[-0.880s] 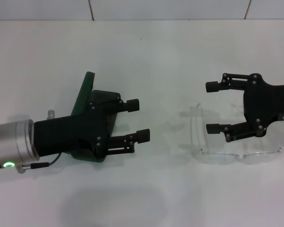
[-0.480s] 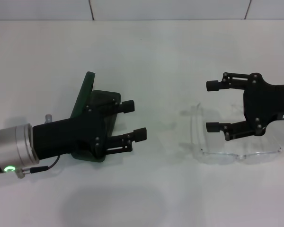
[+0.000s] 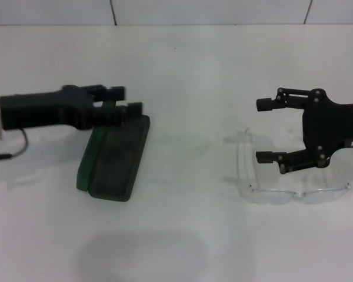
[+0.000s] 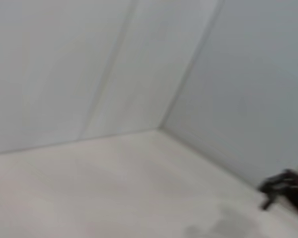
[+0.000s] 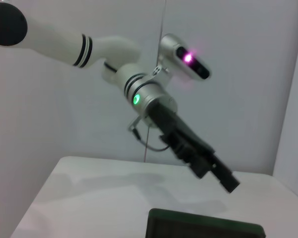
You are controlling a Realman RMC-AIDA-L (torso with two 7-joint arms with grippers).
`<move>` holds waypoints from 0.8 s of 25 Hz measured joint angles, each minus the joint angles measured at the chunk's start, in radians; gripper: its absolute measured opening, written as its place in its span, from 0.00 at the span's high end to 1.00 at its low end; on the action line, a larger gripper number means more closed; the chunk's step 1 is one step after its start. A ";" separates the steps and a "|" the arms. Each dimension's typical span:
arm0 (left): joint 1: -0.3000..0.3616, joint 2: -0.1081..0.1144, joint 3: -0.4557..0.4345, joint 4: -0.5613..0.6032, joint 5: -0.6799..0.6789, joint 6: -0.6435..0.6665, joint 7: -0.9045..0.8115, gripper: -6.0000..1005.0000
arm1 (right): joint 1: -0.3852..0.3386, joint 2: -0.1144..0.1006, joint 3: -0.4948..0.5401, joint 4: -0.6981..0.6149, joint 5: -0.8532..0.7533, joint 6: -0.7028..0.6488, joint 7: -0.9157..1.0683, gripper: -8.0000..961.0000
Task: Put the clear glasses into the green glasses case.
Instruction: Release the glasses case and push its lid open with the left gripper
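Note:
I expect the green glasses case (image 3: pixel 120 164) to stay open and swing around in one piece when I turn it, since the lid (image 3: pixel 90 161) stands tilted up by itself.
The green glasses case (image 3: pixel 119 157) lies open on the white table, left of centre, its lid (image 3: pixel 87 164) tilted up along the left side and its dark lining showing. My left gripper (image 3: pixel 125 100) hovers over the case's far end, turned on its side, fingers apart and empty; the right wrist view shows the left gripper (image 5: pixel 221 176) above the green glasses case's edge (image 5: pixel 203 229). The clear glasses (image 3: pixel 285 192) lie at the right, one arm (image 3: pixel 242 158) pointing away. My right gripper (image 3: pixel 263 131) stands open just behind them, holding nothing.
A tiled wall (image 3: pixel 212 10) bounds the table at the back. Bare white tabletop (image 3: pixel 194 147) separates the case from the glasses. In the left wrist view, only walls, table and the distant right gripper (image 4: pixel 287 191) show.
My left arm has drawn back to the left and rolled its wrist, uncovering the open case. The right gripper and the glasses have stayed put.

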 joint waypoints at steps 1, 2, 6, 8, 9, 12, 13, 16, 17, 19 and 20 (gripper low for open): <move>0.002 0.001 -0.005 0.038 0.031 -0.013 -0.051 0.25 | 0.000 0.000 0.000 0.000 0.000 0.000 0.000 0.09; 0.008 -0.001 -0.010 0.071 0.061 -0.020 -0.089 0.25 | -0.005 0.001 -0.001 -0.001 -0.007 0.000 -0.002 0.09; 0.030 -0.027 -0.056 0.168 0.191 -0.038 -0.170 0.26 | -0.013 0.002 -0.002 -0.002 -0.013 0.001 -0.005 0.09; 0.036 -0.042 -0.077 0.183 0.246 -0.056 -0.186 0.26 | -0.016 0.003 -0.002 -0.002 -0.015 0.002 -0.008 0.09; 0.037 -0.049 -0.086 0.183 0.280 -0.073 -0.191 0.26 | -0.017 0.003 -0.002 -0.002 -0.016 0.001 -0.009 0.09; 0.037 -0.062 -0.094 0.170 0.344 -0.112 -0.209 0.27 | -0.019 0.001 -0.001 -0.007 -0.023 -0.015 -0.009 0.09; 0.036 -0.063 -0.094 0.165 0.358 -0.121 -0.221 0.27 | -0.018 0.000 -0.001 -0.011 -0.024 -0.021 -0.010 0.09; 0.033 -0.063 -0.093 0.157 0.379 -0.128 -0.245 0.28 | -0.019 0.000 0.001 -0.017 -0.025 -0.025 -0.011 0.09; 0.032 -0.063 -0.091 0.157 0.383 -0.128 -0.251 0.28 | -0.019 0.001 0.002 -0.017 -0.025 -0.025 -0.011 0.09; 0.031 -0.063 -0.089 0.157 0.386 -0.129 -0.255 0.28 | -0.018 0.002 0.000 -0.017 -0.026 -0.022 -0.012 0.09; 0.027 -0.063 -0.085 0.155 0.388 -0.129 -0.263 0.29 | -0.018 0.003 0.000 -0.017 -0.026 -0.021 -0.012 0.09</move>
